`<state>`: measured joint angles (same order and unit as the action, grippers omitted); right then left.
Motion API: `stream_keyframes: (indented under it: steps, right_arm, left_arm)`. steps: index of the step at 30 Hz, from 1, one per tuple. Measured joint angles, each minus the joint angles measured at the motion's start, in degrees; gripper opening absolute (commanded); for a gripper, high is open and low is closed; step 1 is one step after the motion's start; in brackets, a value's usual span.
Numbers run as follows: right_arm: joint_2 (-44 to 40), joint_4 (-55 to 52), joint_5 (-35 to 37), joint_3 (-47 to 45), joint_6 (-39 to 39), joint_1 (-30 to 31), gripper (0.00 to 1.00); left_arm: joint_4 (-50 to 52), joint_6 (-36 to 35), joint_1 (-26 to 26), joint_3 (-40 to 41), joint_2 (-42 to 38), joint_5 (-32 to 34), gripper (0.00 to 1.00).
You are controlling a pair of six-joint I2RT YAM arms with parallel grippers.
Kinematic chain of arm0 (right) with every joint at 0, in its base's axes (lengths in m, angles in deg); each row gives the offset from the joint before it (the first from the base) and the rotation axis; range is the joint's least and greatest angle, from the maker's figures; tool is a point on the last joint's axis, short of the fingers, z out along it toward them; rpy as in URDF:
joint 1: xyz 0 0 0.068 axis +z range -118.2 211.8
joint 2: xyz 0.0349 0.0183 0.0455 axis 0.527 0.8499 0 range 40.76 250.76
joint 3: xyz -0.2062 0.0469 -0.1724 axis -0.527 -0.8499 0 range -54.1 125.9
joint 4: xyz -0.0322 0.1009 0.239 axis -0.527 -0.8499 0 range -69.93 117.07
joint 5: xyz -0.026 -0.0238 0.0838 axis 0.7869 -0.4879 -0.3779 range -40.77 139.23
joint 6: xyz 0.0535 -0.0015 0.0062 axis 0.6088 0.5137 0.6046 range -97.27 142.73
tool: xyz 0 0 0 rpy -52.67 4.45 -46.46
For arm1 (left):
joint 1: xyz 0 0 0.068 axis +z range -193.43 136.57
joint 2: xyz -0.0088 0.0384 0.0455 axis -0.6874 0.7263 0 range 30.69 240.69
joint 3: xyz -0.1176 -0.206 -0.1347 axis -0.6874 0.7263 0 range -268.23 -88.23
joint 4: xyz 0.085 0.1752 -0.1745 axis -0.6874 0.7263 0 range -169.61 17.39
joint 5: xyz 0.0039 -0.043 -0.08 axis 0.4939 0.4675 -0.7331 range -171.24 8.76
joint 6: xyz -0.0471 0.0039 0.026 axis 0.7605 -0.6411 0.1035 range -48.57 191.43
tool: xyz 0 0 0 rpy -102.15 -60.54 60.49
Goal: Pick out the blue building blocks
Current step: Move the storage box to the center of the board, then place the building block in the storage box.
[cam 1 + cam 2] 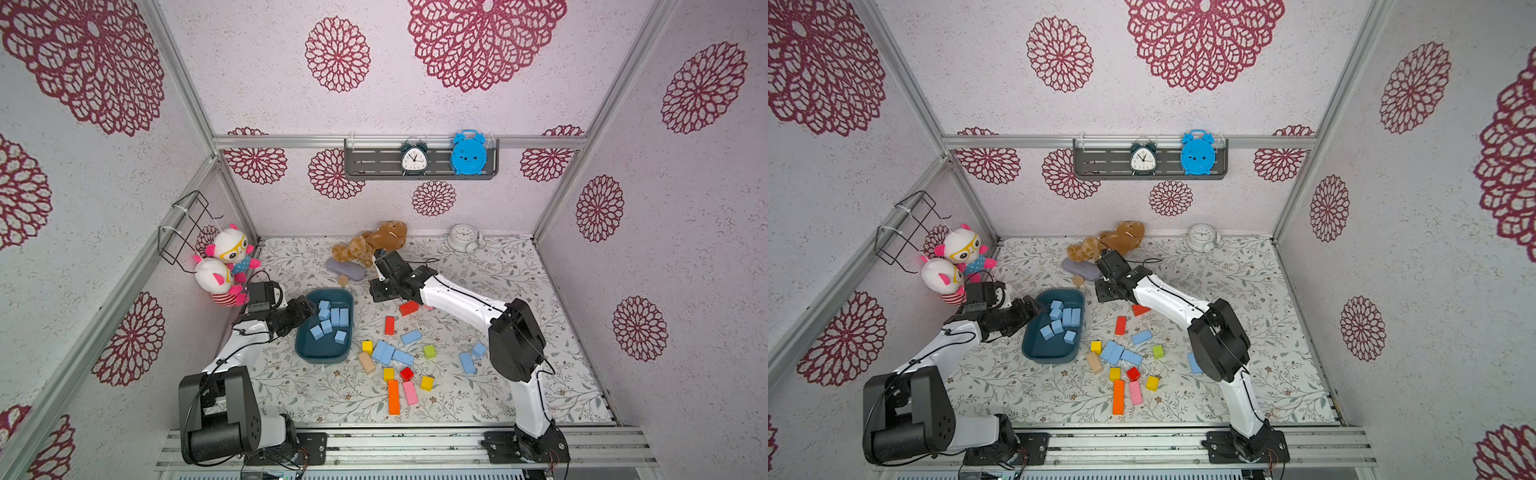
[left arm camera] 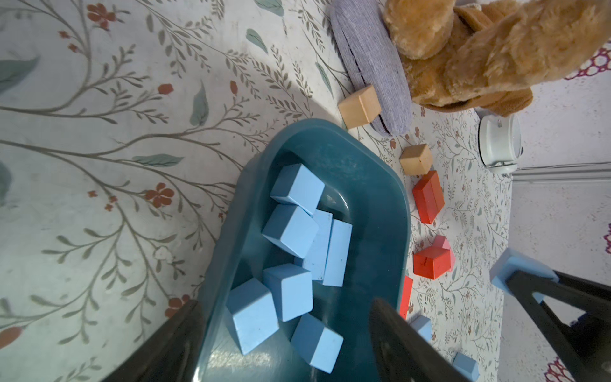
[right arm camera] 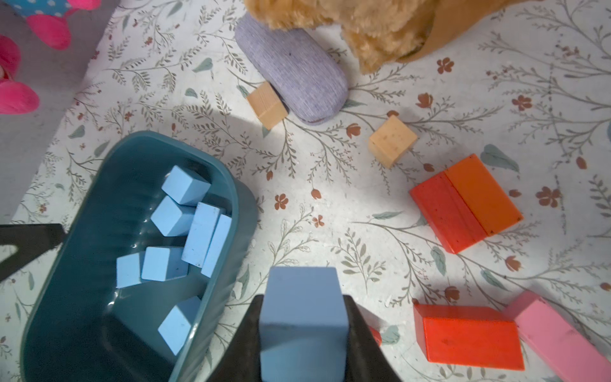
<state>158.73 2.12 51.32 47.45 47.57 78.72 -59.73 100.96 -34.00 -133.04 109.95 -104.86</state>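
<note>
The tray (image 1: 323, 345) stops short of the blue block in my right gripper (image 3: 303, 296). Next, my left gripper pushes the tray a little toward the block and then moves away.
Several blue building blocks (image 1: 330, 320) lie in the dark teal tray (image 1: 324, 357), also seen in the left wrist view (image 2: 291, 228). More blue blocks (image 1: 390, 353) lie loose on the table, among them a pair (image 1: 467, 361) by the right arm. My left gripper (image 2: 286, 302) stands open over the tray's left end with nothing between its fingers; in a top view it (image 1: 305, 309) sits at the tray's rim. My right gripper (image 3: 304, 297) is shut on one blue block (image 3: 304, 317), held above the table just beside the tray (image 3: 99, 231).
Red (image 1: 389, 325), orange (image 1: 393, 397), pink (image 1: 410, 392), yellow (image 1: 427, 382), green (image 1: 429, 351) and tan (image 1: 366, 362) blocks are scattered right of the tray. A brown plush (image 1: 374, 243), a grey case (image 1: 345, 268) and a white clock (image 1: 463, 237) sit at the back.
</note>
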Motion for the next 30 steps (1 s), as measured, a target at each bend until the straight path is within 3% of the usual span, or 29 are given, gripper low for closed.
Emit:
stream_keyframes:
  steps: [15, 18, 25, 30]
  right_arm:
    - [6.01, 0.63, -2.36, 6.25, -0.15, 2.97, 0.24]
    - [8.55, 0.57, -2.64, 9.16, -1.33, 4.02, 0.26]
    - [18.64, 0.17, -5.35, 20.48, -2.86, 5.92, 0.31]
    - [22.75, 0.81, -7.80, 22.73, -2.95, 6.49, 0.33]
  left_arm:
    - [-1.29, 2.01, -7.54, -0.90, 2.38, -2.45, 0.88]
    - [0.48, 1.60, -5.84, -3.10, 2.34, -0.37, 0.88]
    - [0.94, 2.25, 4.72, -3.06, 0.07, 2.80, 0.87]
    - [1.29, 2.27, 5.40, -2.49, -1.31, 2.71, 0.87]
